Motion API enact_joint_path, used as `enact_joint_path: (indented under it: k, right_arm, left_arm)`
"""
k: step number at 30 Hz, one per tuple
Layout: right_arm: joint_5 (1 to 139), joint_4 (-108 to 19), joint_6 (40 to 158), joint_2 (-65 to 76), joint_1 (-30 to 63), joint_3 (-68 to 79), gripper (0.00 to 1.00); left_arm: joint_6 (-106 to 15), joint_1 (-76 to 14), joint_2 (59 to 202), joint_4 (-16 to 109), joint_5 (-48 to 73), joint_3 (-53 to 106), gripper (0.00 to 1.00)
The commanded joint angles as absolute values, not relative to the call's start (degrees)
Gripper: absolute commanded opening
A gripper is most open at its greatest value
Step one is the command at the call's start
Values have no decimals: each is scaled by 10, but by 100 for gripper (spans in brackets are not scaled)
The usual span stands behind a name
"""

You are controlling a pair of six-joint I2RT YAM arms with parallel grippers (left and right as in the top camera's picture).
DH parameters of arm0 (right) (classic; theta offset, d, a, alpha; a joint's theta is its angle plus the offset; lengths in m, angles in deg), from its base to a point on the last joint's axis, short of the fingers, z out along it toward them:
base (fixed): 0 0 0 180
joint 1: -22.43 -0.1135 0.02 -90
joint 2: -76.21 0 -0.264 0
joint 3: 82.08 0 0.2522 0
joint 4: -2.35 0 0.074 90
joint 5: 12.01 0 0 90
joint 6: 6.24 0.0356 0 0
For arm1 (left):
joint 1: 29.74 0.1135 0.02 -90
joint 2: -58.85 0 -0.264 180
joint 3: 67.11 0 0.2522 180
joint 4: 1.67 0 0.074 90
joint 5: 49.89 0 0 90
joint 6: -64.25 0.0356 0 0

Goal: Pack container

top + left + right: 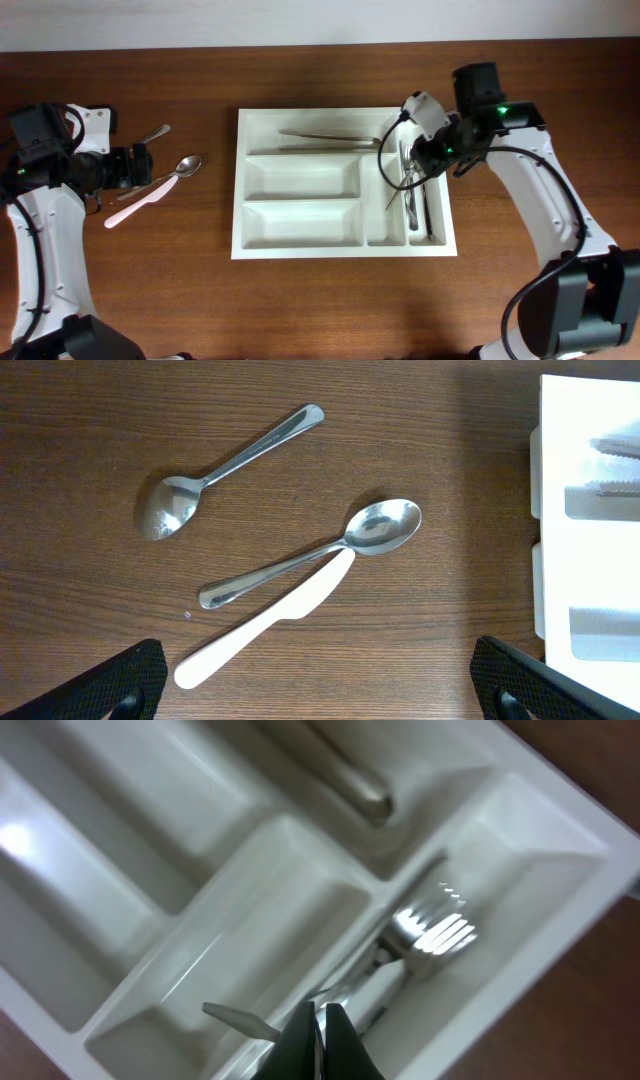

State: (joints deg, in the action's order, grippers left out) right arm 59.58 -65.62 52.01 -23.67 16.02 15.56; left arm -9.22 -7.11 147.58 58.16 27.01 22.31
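Note:
The metal utensil's handle (238, 1018) is already over the empty narrow compartment (384, 230) beside the fork, so my right gripper keeps heading there and lets go inside.
The white five-compartment container (240, 185) lies mid-table; it also shows in the left wrist view (585, 400) and the right wrist view (560, 910). My right gripper (412, 165) hovers over its narrow right compartments, shut on a thin metal utensil (235, 1017) that slants into the tray. A fork (435, 932) and other cutlery (418, 200) lie below it. A long metal utensil (325, 136) lies in the top compartment. My left gripper (140, 165) is open and empty (325, 695), just short of a white plastic knife (270, 622) and two metal spoons (330, 550) (215, 475) on the table.
The two middle long compartments (300, 178) hold nothing. Bare wood table lies between the loose cutlery and the tray's left rim. A white wall borders the table's far edge (320, 20).

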Motion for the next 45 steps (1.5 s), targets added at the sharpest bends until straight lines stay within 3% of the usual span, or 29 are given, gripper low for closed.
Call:
enact_joint_path:
  k: [1, 13, 14, 16, 21, 22, 25, 26, 30, 38, 45]
  right_arm:
    - [600, -663, 507, -266, 140, 163, 4]
    - [579, -677, 507, -329, 100, 163, 4]
    - [579, -676, 507, -329, 98, 163, 11]
    - [579, -674, 507, -328, 94, 165, 43]
    - [599, -685, 531, -325, 94, 203, 63]
    - [623, -686, 547, -323, 96, 217, 63]
    - [715, -686, 630, -318, 108, 266, 48]
    - [741, -686, 660, -318, 115, 283, 47]
    - [784, -675, 798, -318, 167, 344, 52]
    - [751, -612, 1094, -348, 276, 352, 50]
    - [738, -522, 1149, -419, 288, 352, 57]
  left_arm:
    - [-85, -70, 1480, 580, 264, 234, 99]
    - [-85, -70, 1480, 580, 264, 234, 99]
    - [-85, -70, 1480, 580, 264, 234, 99]
    - [-85, -70, 1480, 580, 264, 234, 99]
    - [-85, -70, 1480, 580, 264, 234, 99]
    - [-85, -70, 1480, 580, 264, 234, 99]
    - [-85, -70, 1480, 580, 264, 234, 99]
    - [-85, -70, 1480, 580, 264, 234, 99]
    - [-85, -70, 1480, 580, 264, 234, 99]
    - [-85, -70, 1480, 580, 264, 234, 99]
    - [-85, -70, 1480, 580, 264, 234, 99]
